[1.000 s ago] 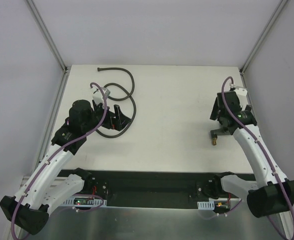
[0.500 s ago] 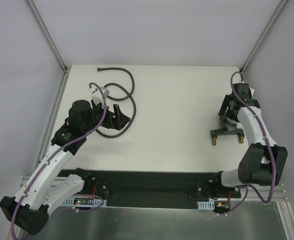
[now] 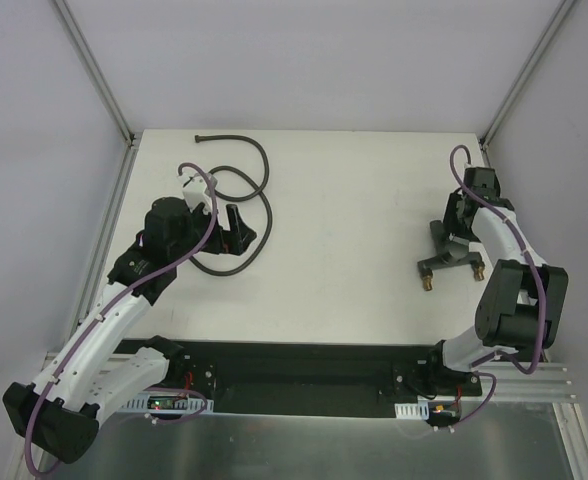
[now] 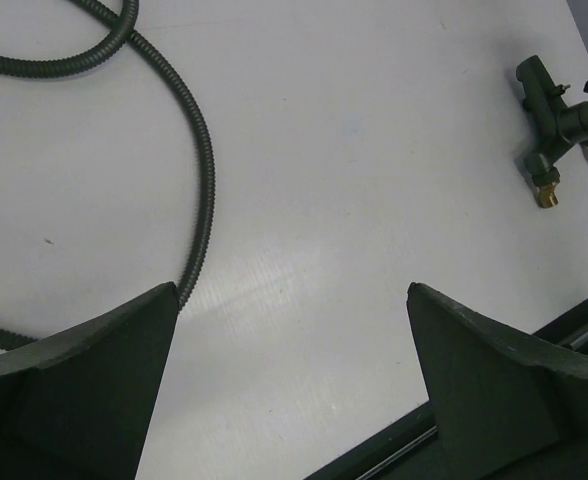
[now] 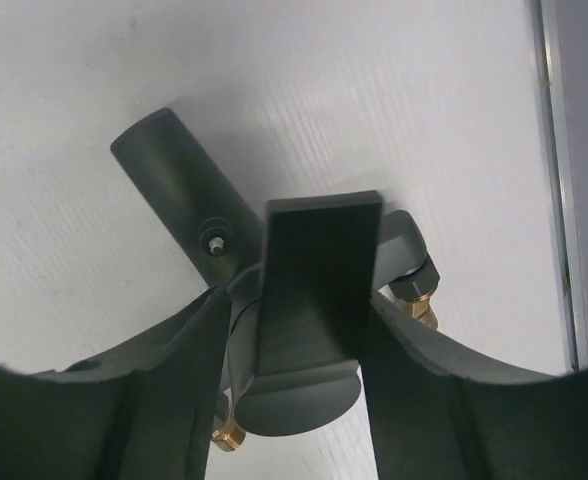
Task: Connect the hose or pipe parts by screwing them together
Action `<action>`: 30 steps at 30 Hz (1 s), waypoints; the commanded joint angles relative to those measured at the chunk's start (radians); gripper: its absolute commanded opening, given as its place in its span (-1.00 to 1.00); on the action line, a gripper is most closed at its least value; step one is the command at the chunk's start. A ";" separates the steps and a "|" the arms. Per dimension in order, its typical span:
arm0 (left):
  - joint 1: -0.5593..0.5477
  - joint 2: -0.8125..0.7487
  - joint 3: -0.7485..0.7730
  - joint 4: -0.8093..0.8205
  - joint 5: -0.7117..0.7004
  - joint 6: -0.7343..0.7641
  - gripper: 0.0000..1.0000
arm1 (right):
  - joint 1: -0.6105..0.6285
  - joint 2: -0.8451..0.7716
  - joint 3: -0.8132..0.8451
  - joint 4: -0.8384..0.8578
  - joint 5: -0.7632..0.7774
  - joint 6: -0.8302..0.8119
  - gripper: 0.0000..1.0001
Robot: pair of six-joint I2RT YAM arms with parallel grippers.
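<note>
My open left gripper should carry on following the hose's near part [image 3: 220,273] until its fingers are on both sides of the hose's end, because that part is clear of the hose's crossing loop.
The long dark grey hose [image 3: 264,170] lies in loops at the table's back left, one end [image 3: 201,138] pointing left. In the left wrist view the hose [image 4: 206,180] curves past my left fingertip. My left gripper [image 3: 239,232] [image 4: 292,288] hangs open over the loops with only bare table between its fingers. The forked fitting [image 3: 444,265] [image 4: 549,115] rests on the table at the right, and its brass ends [image 3: 427,283] point toward the near edge. My right gripper [image 3: 452,245] [image 5: 299,300] stands over it with both fingers closing on the fitting's flat tab [image 5: 319,270].
A black rail [image 3: 304,365] runs along the near edge between the arm bases. The table's right edge [image 5: 549,150] lies close beside the fitting. Aluminium frame posts [image 3: 99,70] rise at the back corners. Purple cables [image 3: 199,235] follow both arms.
The right arm folded back and its gripper came down over the fitting, then began closing on the tab. The fitting turned a little. The left gripper shifted slightly.
</note>
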 commanded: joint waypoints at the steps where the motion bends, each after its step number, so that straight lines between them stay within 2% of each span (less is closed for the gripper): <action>1: 0.001 -0.007 0.013 -0.004 -0.078 -0.007 0.92 | -0.001 -0.030 -0.012 0.058 -0.146 -0.053 0.03; 4: 0.001 -0.018 0.008 -0.004 -0.093 -0.006 0.93 | 0.011 -0.063 -0.035 0.096 -0.234 -0.075 -0.15; 9: 0.001 -0.019 0.005 -0.007 -0.122 -0.007 0.93 | 0.118 -0.115 -0.063 0.147 -0.318 -0.099 -0.35; 13: 0.003 -0.003 0.005 -0.013 -0.125 -0.018 0.86 | 0.313 -0.152 -0.066 0.176 -0.324 -0.106 -0.46; 17: 0.020 0.040 0.033 -0.063 -0.177 -0.068 0.83 | 0.477 -0.187 -0.079 0.245 -0.327 -0.092 -0.46; 21: 0.078 0.105 0.066 -0.134 -0.329 -0.148 0.84 | 0.632 -0.176 -0.099 0.326 -0.326 -0.094 -0.46; 24: 0.187 0.139 0.063 -0.162 -0.323 -0.226 0.82 | 0.732 -0.136 -0.087 0.337 -0.315 -0.111 -0.47; 25: 0.257 0.143 0.056 -0.165 -0.291 -0.251 0.81 | 0.773 -0.127 -0.077 0.322 -0.308 -0.115 -0.48; 28: 0.340 0.148 0.017 -0.174 -0.317 -0.338 0.80 | 0.842 -0.112 -0.095 0.343 -0.272 -0.111 -0.48; 30: 0.400 0.157 -0.006 -0.172 -0.326 -0.395 0.80 | 0.861 -0.107 -0.110 0.366 -0.272 -0.088 -0.38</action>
